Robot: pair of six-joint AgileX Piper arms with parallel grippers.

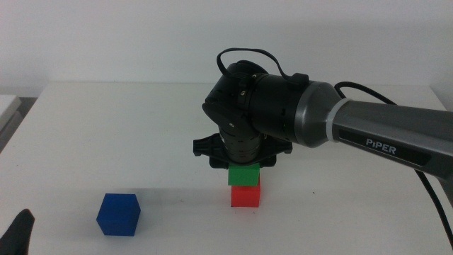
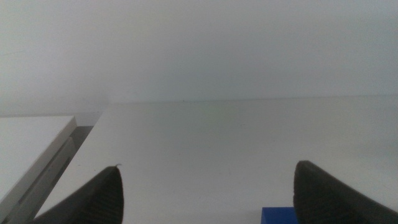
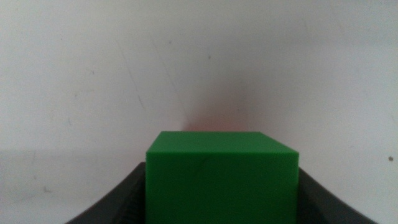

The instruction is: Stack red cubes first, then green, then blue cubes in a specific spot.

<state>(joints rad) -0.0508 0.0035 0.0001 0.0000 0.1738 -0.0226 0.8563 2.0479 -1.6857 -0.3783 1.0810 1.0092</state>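
Observation:
I am going to lower the blue cube onto the stack (image 1: 245,185), which should stay standing because the green cube (image 1: 244,175) sits only a little off center over the red cube.
The red cube (image 1: 245,195) stands on the plain white table near the middle front; no marked spot shows. The green cube (image 1: 243,173) sits on top of it, slightly offset. My right gripper (image 1: 244,168) reaches down from the right and is shut on the green cube (image 3: 221,171), its dark fingers (image 3: 121,202) pressing both sides. The red cube is hidden in the right wrist view. The blue cube (image 1: 119,214) rests alone at the front left. My left gripper (image 1: 20,232) waits at the bottom left corner, open (image 2: 208,190), with a corner of the blue cube (image 2: 278,216) just ahead of it.
The right arm's grey forearm (image 1: 382,134) crosses the right half of the table above the surface. A white raised ledge (image 2: 31,143) lies off the table's left edge.

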